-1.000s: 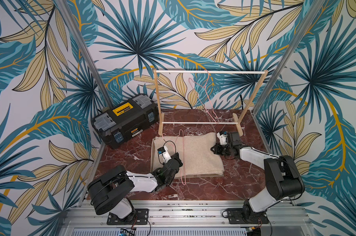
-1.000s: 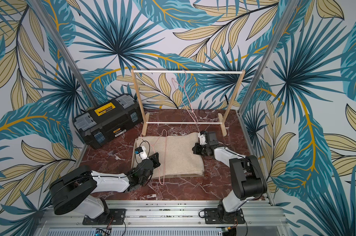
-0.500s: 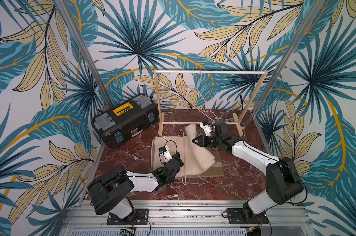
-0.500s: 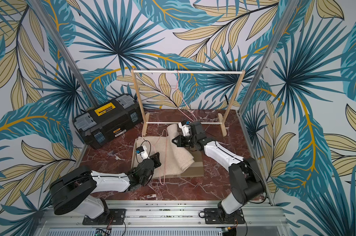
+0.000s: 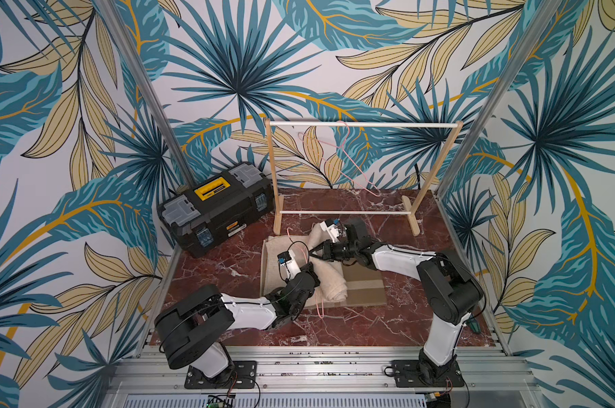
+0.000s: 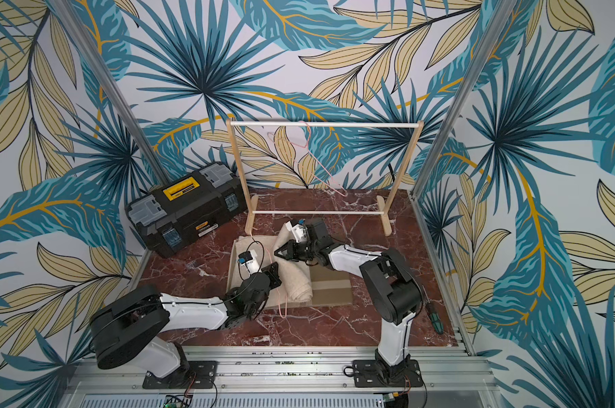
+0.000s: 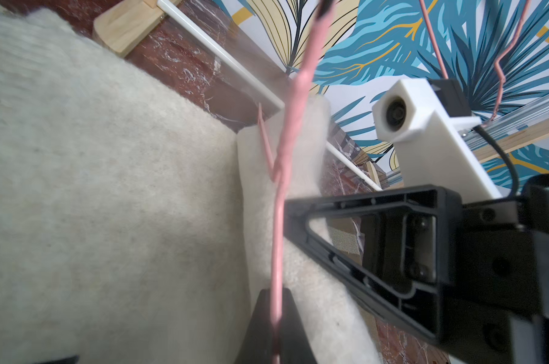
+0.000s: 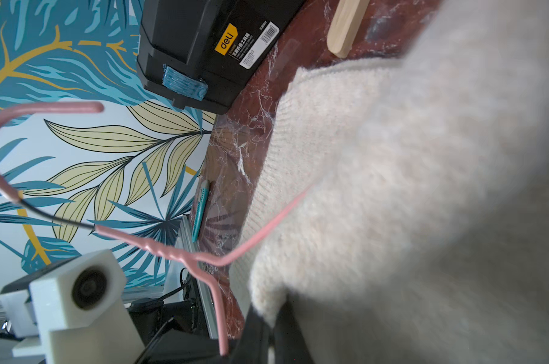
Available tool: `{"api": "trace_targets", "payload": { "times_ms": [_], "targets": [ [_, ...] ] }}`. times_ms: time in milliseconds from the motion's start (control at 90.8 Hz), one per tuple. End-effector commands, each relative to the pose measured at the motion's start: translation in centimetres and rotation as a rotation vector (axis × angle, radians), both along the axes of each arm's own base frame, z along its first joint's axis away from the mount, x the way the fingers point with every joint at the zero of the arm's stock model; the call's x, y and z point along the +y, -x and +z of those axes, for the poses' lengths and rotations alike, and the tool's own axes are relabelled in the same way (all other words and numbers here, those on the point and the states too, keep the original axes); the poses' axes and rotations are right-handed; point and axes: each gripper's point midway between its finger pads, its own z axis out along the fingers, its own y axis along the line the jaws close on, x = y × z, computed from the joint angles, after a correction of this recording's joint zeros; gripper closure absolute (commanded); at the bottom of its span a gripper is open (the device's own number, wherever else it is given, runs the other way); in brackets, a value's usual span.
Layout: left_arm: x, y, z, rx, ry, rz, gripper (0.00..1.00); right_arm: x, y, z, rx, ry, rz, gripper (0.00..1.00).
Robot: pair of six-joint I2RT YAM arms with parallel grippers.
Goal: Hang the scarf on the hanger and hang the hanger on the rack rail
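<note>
My right gripper is laying the scarf's edge (image 8: 268,282), which already reaches the hanger's neck (image 8: 187,257) while my left gripper holds the wire, and should keep laying it there, then let go.
The cream woolly scarf (image 5: 329,282) (image 6: 295,282) lies on the red marble table, its right half folded over to the left. A pink wire hanger (image 5: 320,307) (image 6: 282,307) lies along it, and the fold covers part of the wire. My left gripper (image 5: 307,270) (image 7: 274,324) is shut on the hanger wire (image 7: 279,220). My right gripper (image 5: 313,252) (image 8: 271,334) is shut on the scarf's edge (image 8: 424,189), held just above the hanger's neck (image 8: 178,255), close to the left gripper.
A wooden clothes rack (image 5: 362,124) stands at the back with a second pink hanger (image 5: 348,155) on its rail. A black toolbox (image 5: 217,205) sits back left. A brown mat (image 6: 334,293) shows where the scarf lay. A green screwdriver (image 6: 436,323) lies front right.
My right gripper has carried the scarf's right edge up and across to the left, folding the cloth over the hanger and baring the brown mat. The left arm has stayed put.
</note>
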Motion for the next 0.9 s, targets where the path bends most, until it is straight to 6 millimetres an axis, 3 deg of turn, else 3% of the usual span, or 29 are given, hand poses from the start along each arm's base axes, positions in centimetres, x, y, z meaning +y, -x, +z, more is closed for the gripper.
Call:
{"api": "trace_targets", "payload": {
  "times_ms": [0, 143, 319, 441, 496, 573, 639, 892],
  "targets": [
    [-1.3, 0.0, 0.1, 0.001, -0.009, -0.039, 1.00, 1.7, 0.2, -0.8, 0.076, -0.055, 0.048, 1.00],
    [-1.6, -0.2, 0.6, -0.016, -0.001, -0.041, 1.00, 2.7, 1.2, -2.1, 0.089, 0.044, 0.095, 1.00],
    [-2.1, -0.6, 1.9, -0.048, 0.012, -0.047, 1.00, 1.6, 2.6, -6.7, 0.203, 0.152, 0.101, 1.00],
    [-2.5, -0.7, 2.1, -0.052, 0.014, -0.055, 1.00, 1.9, 3.0, -7.3, 0.230, 0.156, 0.139, 1.00],
    [-2.5, -0.7, 2.1, -0.050, 0.011, -0.057, 1.00, 2.0, 2.9, -6.3, 0.192, 0.145, 0.149, 0.95],
    [-2.3, -0.6, 2.0, -0.046, 0.003, -0.054, 1.00, 1.4, 2.2, -4.1, 0.103, 0.147, 0.138, 0.71],
    [-2.1, -0.5, 1.8, -0.042, -0.004, -0.050, 1.00, 0.7, 1.5, -2.1, 0.051, 0.138, 0.121, 0.62],
    [-1.5, -0.4, 1.4, -0.038, -0.017, -0.036, 1.00, -0.6, 0.8, 0.9, -0.013, 0.128, 0.093, 0.59]
  ]
}}
